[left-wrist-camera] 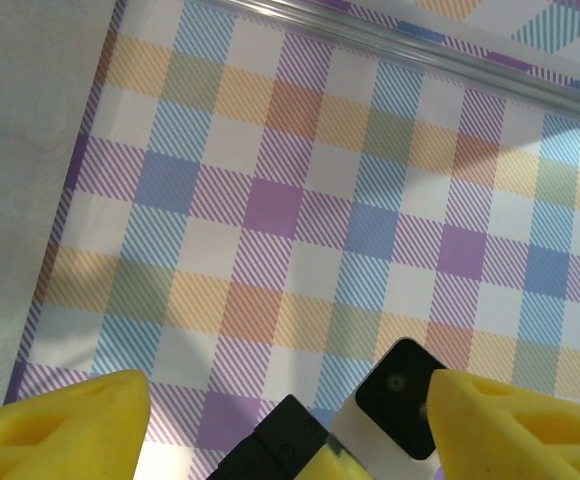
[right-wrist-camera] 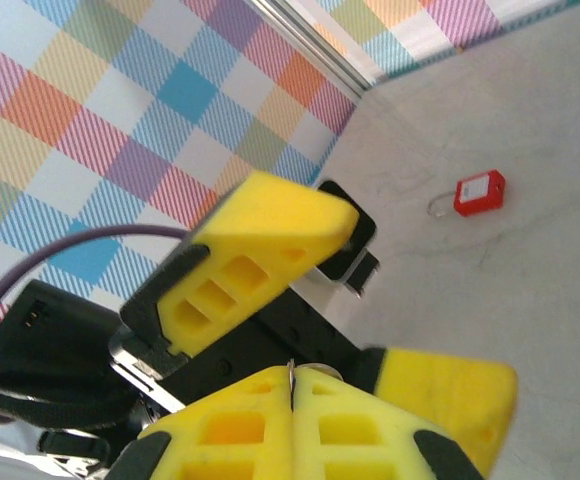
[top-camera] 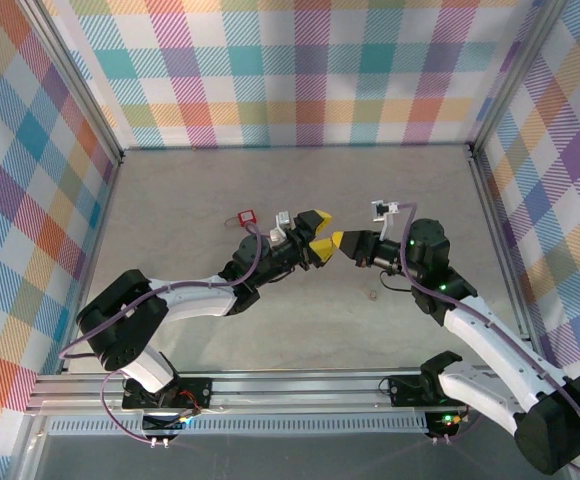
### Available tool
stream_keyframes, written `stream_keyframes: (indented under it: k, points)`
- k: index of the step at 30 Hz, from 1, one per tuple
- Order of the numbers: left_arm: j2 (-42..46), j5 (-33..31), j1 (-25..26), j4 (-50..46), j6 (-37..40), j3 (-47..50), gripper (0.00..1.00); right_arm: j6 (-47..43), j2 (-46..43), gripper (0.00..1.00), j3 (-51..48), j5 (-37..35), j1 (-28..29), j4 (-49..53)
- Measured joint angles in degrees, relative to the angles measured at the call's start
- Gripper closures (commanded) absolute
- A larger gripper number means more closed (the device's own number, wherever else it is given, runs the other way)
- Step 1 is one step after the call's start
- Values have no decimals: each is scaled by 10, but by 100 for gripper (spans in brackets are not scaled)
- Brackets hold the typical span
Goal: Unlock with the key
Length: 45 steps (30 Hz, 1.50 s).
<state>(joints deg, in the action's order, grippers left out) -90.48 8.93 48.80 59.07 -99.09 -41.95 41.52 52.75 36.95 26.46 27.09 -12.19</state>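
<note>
Most of the key is hidden inside my right gripper's pads. Next, my left gripper takes the key before my right gripper grips it again from another side.
A small red padlock lies flat on the grey table, left of both grippers; the right wrist view has the padlock far behind the fingers. My right gripper is shut, and a thin metal sliver, the key, pokes out between its yellow pads. My left gripper is open, its two yellow fingers straddling the tip of the right gripper. Both grippers meet tip to tip above the middle of the table. Most of the key is hidden inside the right pads.
Checked walls with aluminium posts close in the table on three sides. A tiny brownish bit lies on the table below the right gripper. The arm bases sit on the rail at the near edge.
</note>
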Motion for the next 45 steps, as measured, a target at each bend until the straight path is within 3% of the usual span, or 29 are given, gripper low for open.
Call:
stream_keyframes:
  k: [9,16,25,45]
  points:
    - [-8,-2,24,31,-45,-6,24,22,33,100,-48,-25,18,-113]
    - [-12,-17,24,44,-61,-6,46,26,19,100,-70,-38,37,-153]
    - [-14,-22,23,44,-61,-7,62,26,-41,100,-105,-50,40,-145]
    - [-12,-22,3,40,-40,-6,79,11,-72,100,-107,-50,40,-96]
